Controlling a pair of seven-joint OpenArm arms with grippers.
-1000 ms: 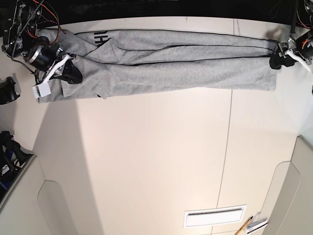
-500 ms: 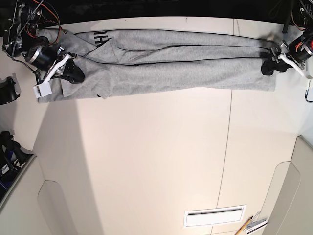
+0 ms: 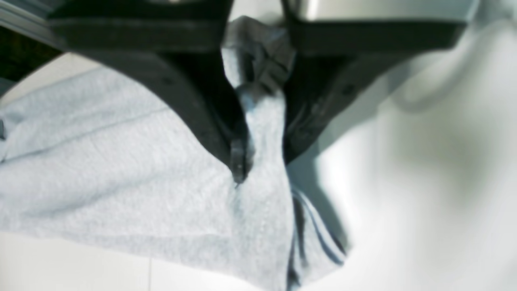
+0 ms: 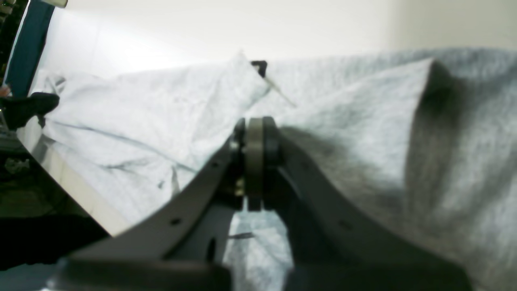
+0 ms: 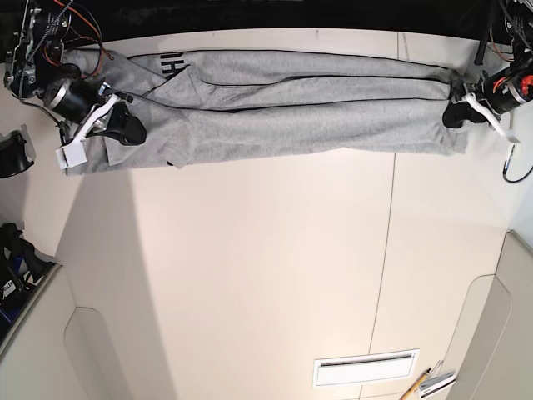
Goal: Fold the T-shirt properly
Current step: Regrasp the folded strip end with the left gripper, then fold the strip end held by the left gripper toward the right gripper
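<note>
The T-shirt's long band (image 5: 283, 131) is already stretched out straight from my right gripper to my left gripper. Next, my left gripper folds the T-shirt's end back toward the band's middle (image 5: 333, 125) because of that.
The light grey T-shirt (image 5: 291, 117) lies stretched into a long band along the table's far edge, with black lettering (image 5: 171, 62) showing near its left end. My left gripper (image 5: 455, 113) sits at the shirt's right end. In the left wrist view the left gripper (image 3: 264, 161) is shut on a bunched fold of the T-shirt (image 3: 121, 173). My right gripper (image 5: 129, 129) rests on the left end. Seen from the right wrist, the right gripper (image 4: 254, 133) has its jaws pressed together on the T-shirt (image 4: 355, 121), which rises in a ridge beside it.
The cream table (image 5: 266, 267) has a seam running down its right part. A white slotted plate (image 5: 365, 368) and pens (image 5: 429, 382) lie near the front right. A black object (image 5: 12, 155) sits off the left edge. Cables hang at both far corners.
The left gripper has moved inward along the shirt's right end, drawing that end in slightly. The right gripper shifted a little to the right on the left end.
</note>
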